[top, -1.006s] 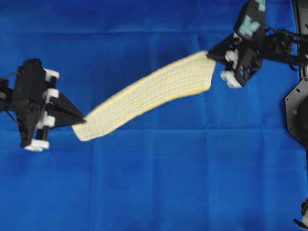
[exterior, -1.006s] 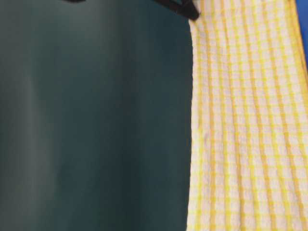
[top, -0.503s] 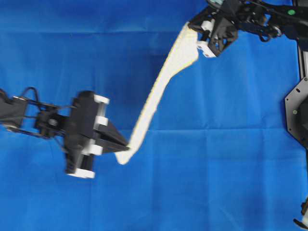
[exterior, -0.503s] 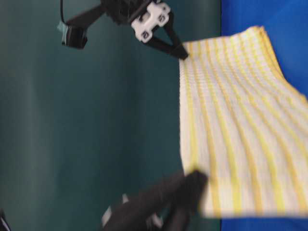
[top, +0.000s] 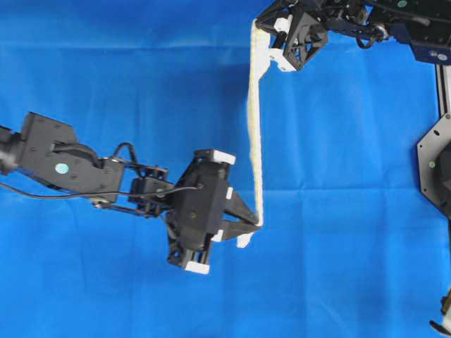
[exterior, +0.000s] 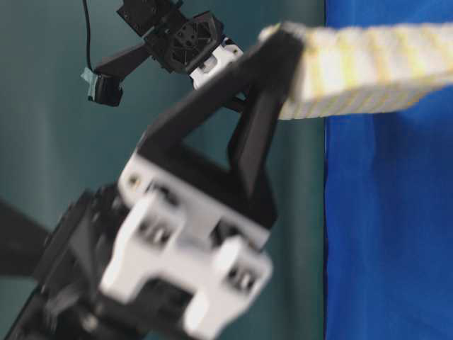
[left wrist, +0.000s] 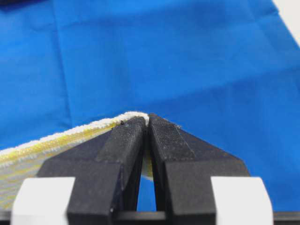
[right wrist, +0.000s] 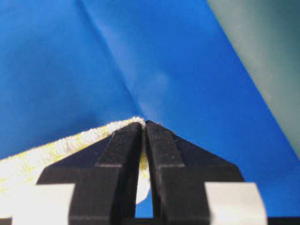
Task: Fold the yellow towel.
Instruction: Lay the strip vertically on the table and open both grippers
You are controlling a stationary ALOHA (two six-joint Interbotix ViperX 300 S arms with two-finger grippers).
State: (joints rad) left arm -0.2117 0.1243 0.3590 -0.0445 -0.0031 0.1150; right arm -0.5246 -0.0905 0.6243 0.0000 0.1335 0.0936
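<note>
The yellow towel hangs edge-on from both grippers [top: 254,123]. I should pull its top edge to the left as I lower it, so that it lies flat over the blue cloth [top: 208,116] before I fold it.
The yellow towel [top: 254,127], white with yellow checks, hangs edge-on in the air as a thin strip stretched between both grippers. My left gripper [top: 258,224] is shut on its near corner, low in the middle of the overhead view. My right gripper [top: 258,27] is shut on the far corner at the top. In the left wrist view the towel [left wrist: 56,140] runs off to the left from the pinched jaws [left wrist: 147,119]. The right wrist view shows the towel [right wrist: 56,147] the same way at its gripper [right wrist: 143,123]. At table level the towel [exterior: 368,67] shows as a blurred band at the upper right.
A large plain blue cloth [top: 338,267] covers the table beneath everything. The right arm's base [top: 437,162] sits at the right edge. At table level the left gripper's body [exterior: 191,234] fills the foreground, with a dark green backdrop [exterior: 42,142] behind.
Both arms have swung so the towel turned from a wide diagonal band to a near-vertical edge-on strip. My left gripper moved right and toward the middle; my right gripper moved left and up.
</note>
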